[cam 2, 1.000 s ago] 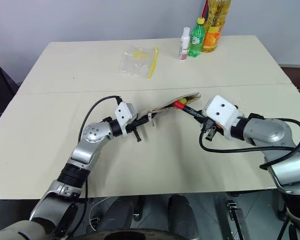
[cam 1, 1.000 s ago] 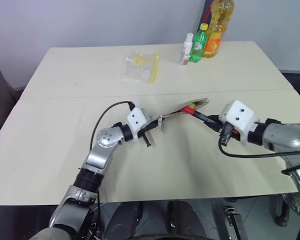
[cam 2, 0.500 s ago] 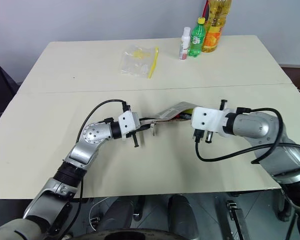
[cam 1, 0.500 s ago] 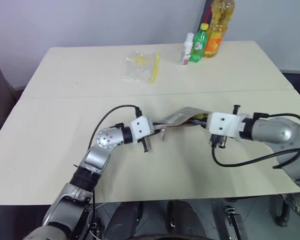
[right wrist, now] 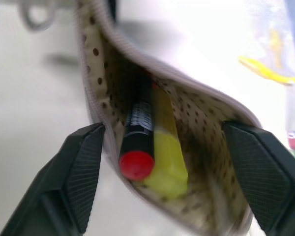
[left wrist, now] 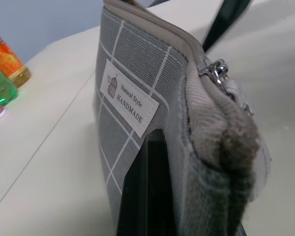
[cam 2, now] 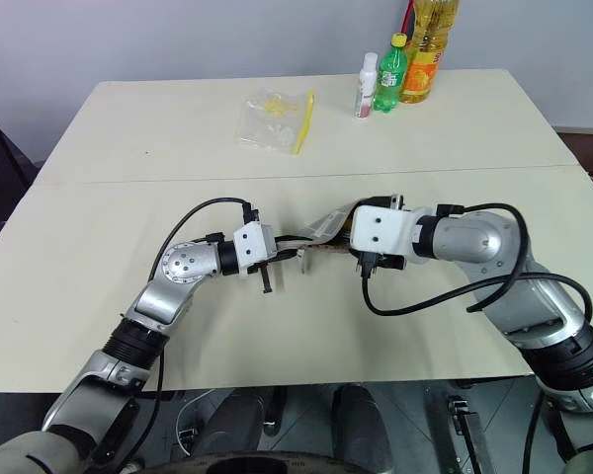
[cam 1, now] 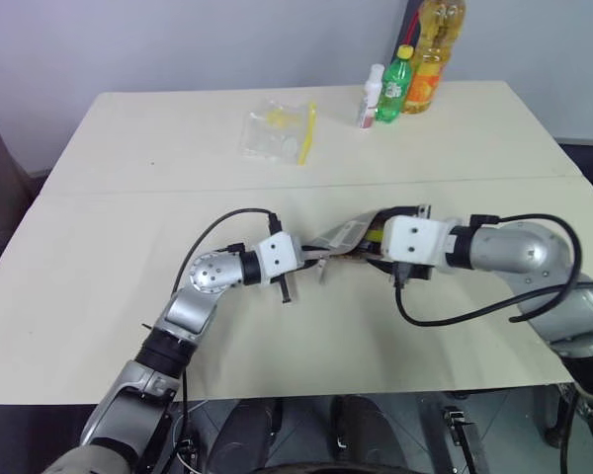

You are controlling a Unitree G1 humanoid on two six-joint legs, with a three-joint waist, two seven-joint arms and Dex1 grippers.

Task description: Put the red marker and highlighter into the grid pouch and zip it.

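Observation:
The robot's right gripper is on both sides of the grid pouch's opening (right wrist: 184,135), but the zipper pull (cam 1: 322,270) hangs by the left gripper, so the right gripper should back out and take that pull.
The grid pouch (cam 1: 342,235), grey with white lines and a small white label (left wrist: 129,104), hangs just above the table's middle. My left gripper (cam 1: 298,267) is shut on its zipper end (left wrist: 214,73). The pouch's mouth gapes toward my right gripper (right wrist: 163,132), which is open, one finger on each side of the opening. Inside, against the dotted lining, the red marker (right wrist: 139,129) lies with its red tail end outward. The yellow highlighter (right wrist: 168,156) lies beside it, touching it.
At the table's back lies a clear plastic bag with a yellow strip (cam 1: 282,133). A white bottle (cam 1: 370,99), a green bottle (cam 1: 394,86) and a tall oil bottle (cam 1: 431,54) stand at the back right. A seam (cam 1: 128,190) crosses the table.
My right gripper pushed the marker leftward into the pouch, let it go and opened. The pouch end held by my left gripper sank slightly and flattened.

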